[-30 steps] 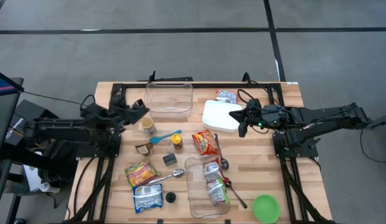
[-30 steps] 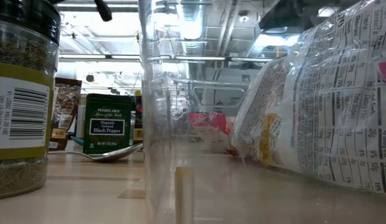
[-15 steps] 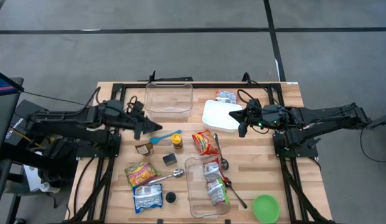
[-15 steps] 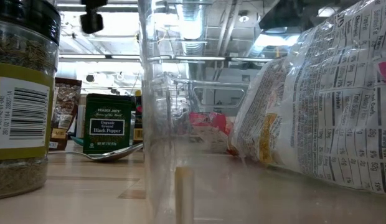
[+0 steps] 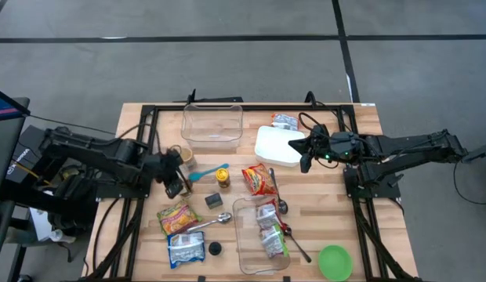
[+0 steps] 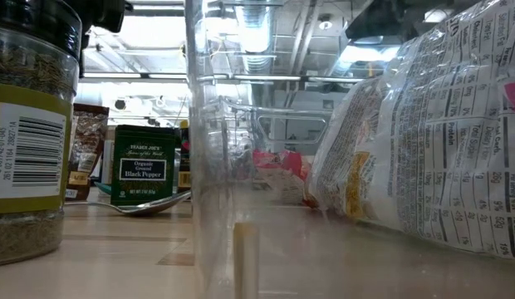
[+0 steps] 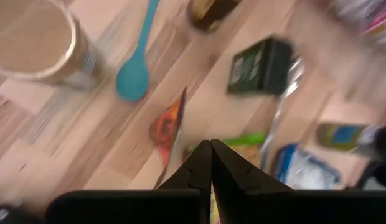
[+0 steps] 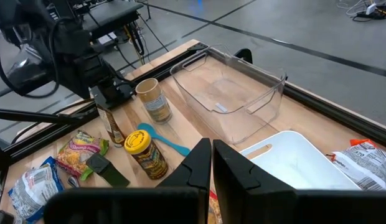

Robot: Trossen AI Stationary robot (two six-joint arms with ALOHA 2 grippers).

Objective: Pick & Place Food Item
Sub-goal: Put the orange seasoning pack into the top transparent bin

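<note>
My left gripper's closed fingers are hanging next to the thin upright brown-orange packet point(image 7: 164, 133). I should open them and put them on both sides of the packet's top edge point(image 7: 179, 112) before I lift the packet.
My left gripper point(image 5: 175, 186) is shut and tipped steeply down above a small brown-orange packet point(image 7: 168, 127) standing on the table near the left. Around it are a paper cup point(image 5: 186, 157), a teal spoon point(image 5: 208, 173), a yellow-lidded jar point(image 5: 222, 177) and a black pepper tin point(image 5: 213, 200). A red noodle packet point(image 5: 259, 178) and a yellow-pink packet point(image 5: 176, 218) lie flat on the wood. My right gripper point(image 5: 304, 159) is shut and hangs over the right edge of a white container point(image 5: 278, 145).
An empty clear tub point(image 5: 212, 124) stands at the far edge. A second clear tub point(image 5: 262, 231) holding bags stands near the front. A green bowl point(image 5: 335, 262), a silver bag point(image 5: 186, 248), three metal spoons point(image 5: 212, 223) and a black frame point(image 5: 149, 117) surround the working area.
My left gripper has swung from the cup toward the table's near edge. It has tipped from nearly level to steeply downward and now stands over the small brown-orange packet, still shut. Nothing on the table has moved.
</note>
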